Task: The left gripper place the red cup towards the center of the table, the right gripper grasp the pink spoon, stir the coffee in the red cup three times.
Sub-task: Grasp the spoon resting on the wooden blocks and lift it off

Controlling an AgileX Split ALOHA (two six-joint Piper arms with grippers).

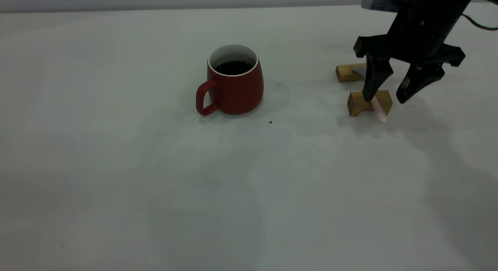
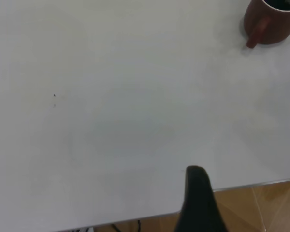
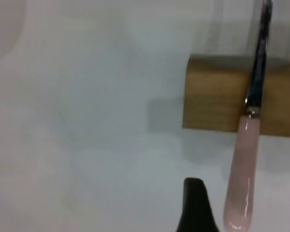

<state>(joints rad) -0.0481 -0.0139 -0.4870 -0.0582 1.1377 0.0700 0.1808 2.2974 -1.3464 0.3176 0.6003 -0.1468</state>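
Observation:
The pink handle [image 1: 379, 112] sticks out past the nearer block [image 1: 358, 104], between the open fingers of my right gripper. I should keep going down until the fingers are on both sides of the handle, and then close them.
The red cup [image 1: 233, 88] stands upright near the middle of the table [image 1: 116, 177], its handle towards the front left, with dark coffee [image 1: 234, 67] inside. The pink spoon [image 1: 379, 111] lies across two tan wooden blocks at the right. My right gripper [image 1: 385, 100] hangs open just above it, one finger on each side of the pink handle [image 3: 241, 188], touching nothing. The left gripper is outside the exterior view. One of its fingers [image 2: 198, 203] shows over the table's edge, far from the cup [image 2: 273, 24], with nothing beside it.
Two tan wooden blocks [image 1: 360, 102] [image 1: 350, 72] carry the spoon; the nearer one [image 3: 217, 96] sits under the stem. A small dark speck [image 1: 270, 122] lies in front of the cup. The table edge [image 2: 241, 187] borders a wooden floor.

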